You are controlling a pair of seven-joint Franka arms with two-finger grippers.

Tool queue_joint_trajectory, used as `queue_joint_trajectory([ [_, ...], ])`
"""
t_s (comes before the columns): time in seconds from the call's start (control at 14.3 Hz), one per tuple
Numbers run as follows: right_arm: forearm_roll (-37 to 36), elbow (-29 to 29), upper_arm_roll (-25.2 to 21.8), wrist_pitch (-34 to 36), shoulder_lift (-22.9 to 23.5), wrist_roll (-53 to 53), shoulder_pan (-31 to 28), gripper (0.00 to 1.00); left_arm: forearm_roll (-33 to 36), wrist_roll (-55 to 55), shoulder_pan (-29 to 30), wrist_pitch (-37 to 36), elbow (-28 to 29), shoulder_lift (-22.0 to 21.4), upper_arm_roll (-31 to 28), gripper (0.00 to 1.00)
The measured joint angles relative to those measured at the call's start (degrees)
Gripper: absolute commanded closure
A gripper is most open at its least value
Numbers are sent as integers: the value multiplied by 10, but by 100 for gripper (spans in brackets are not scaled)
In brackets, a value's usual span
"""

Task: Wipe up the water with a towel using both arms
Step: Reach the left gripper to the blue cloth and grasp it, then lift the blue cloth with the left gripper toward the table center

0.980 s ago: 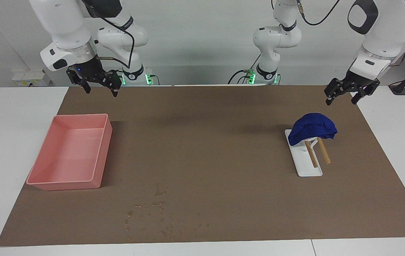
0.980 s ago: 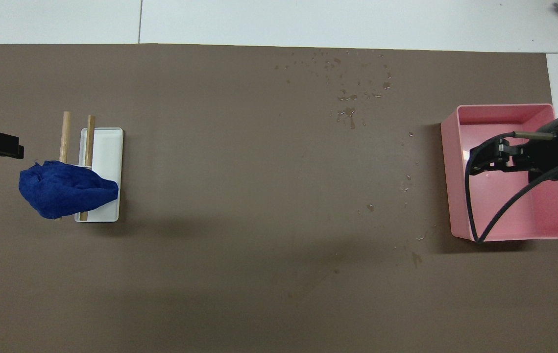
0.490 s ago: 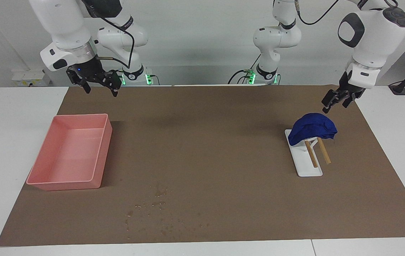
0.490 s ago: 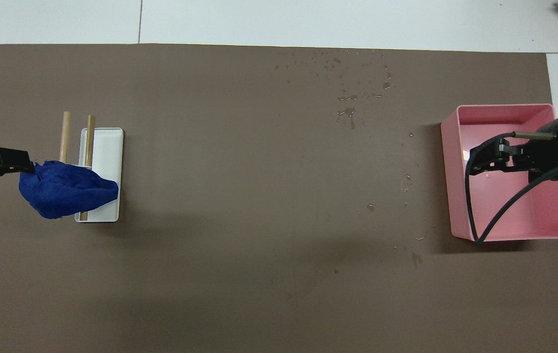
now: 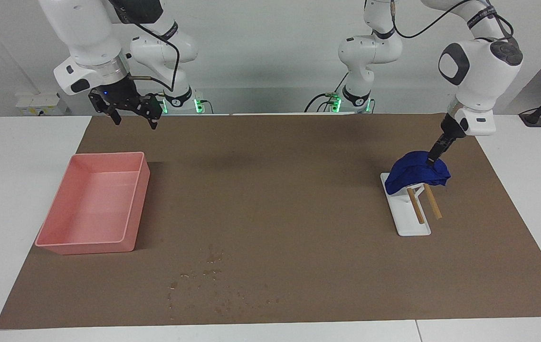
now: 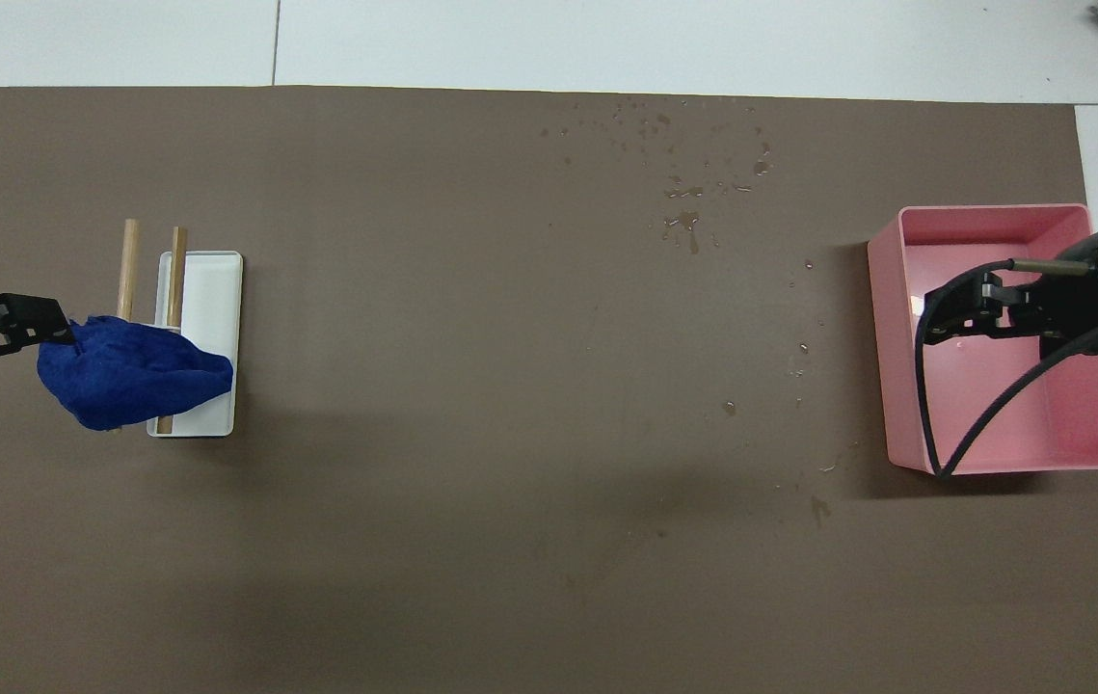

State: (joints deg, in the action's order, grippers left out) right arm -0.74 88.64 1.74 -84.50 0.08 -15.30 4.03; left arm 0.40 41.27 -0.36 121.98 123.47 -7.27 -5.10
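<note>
The blue towel [image 6: 134, 372] is bunched up narrower than the scatter of droplets [image 6: 685, 173], so it will miss some of the outer drops when I wipe.
The blue towel [image 5: 416, 172] hangs bunched over a small rack at the left arm's end of the table; it also shows in the overhead view [image 6: 129, 371]. My left gripper [image 5: 432, 158] has its tip at the top of the towel, on the side toward the table's end [image 6: 28, 323]. The water [image 5: 213, 275] is a scatter of droplets on the brown mat farther from the robots, toward the right arm's end [image 6: 693, 183]. My right gripper [image 5: 130, 113] is open and empty, held in the air over the pink bin [image 6: 958, 313]. The right arm waits.
The rack [image 5: 412, 221] is a white base with two slanted wooden rods [image 6: 206, 308]. A pink bin [image 5: 130, 237] stands empty at the right arm's end [image 6: 896, 386]. A few stray drops [image 6: 804, 352] lie beside the bin.
My left gripper has come down and in from the table's end until its tip meets the top of the towel. The right arm, towel and water have not moved.
</note>
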Motion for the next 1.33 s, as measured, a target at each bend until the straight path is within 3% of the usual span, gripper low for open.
queue_joint_trajectory([
  [0.21,0,0,0,0,0,0,0,0,0,57,0,47,32,7,2,0],
  [0.28,0,0,0,0,0,0,0,0,0,60,0,52,37,8,3,13],
  [0.42,0,0,0,0,0,0,0,0,0,63,-1,57,41,10,3,70],
  [0.49,0,0,0,0,0,0,0,0,0,63,-1,60,41,11,3,93],
  [0.56,0,0,0,0,0,0,0,0,0,63,-1,63,40,11,4,100],
  [0.91,0,0,0,0,0,0,0,0,0,63,-1,22,7,17,4,100],
  [1.12,0,0,0,0,0,0,0,0,-6,65,-6,-77,-82,36,7,100],
  [1.33,0,0,0,0,0,0,0,0,-61,93,-24,-163,-169,45,11,100],
])
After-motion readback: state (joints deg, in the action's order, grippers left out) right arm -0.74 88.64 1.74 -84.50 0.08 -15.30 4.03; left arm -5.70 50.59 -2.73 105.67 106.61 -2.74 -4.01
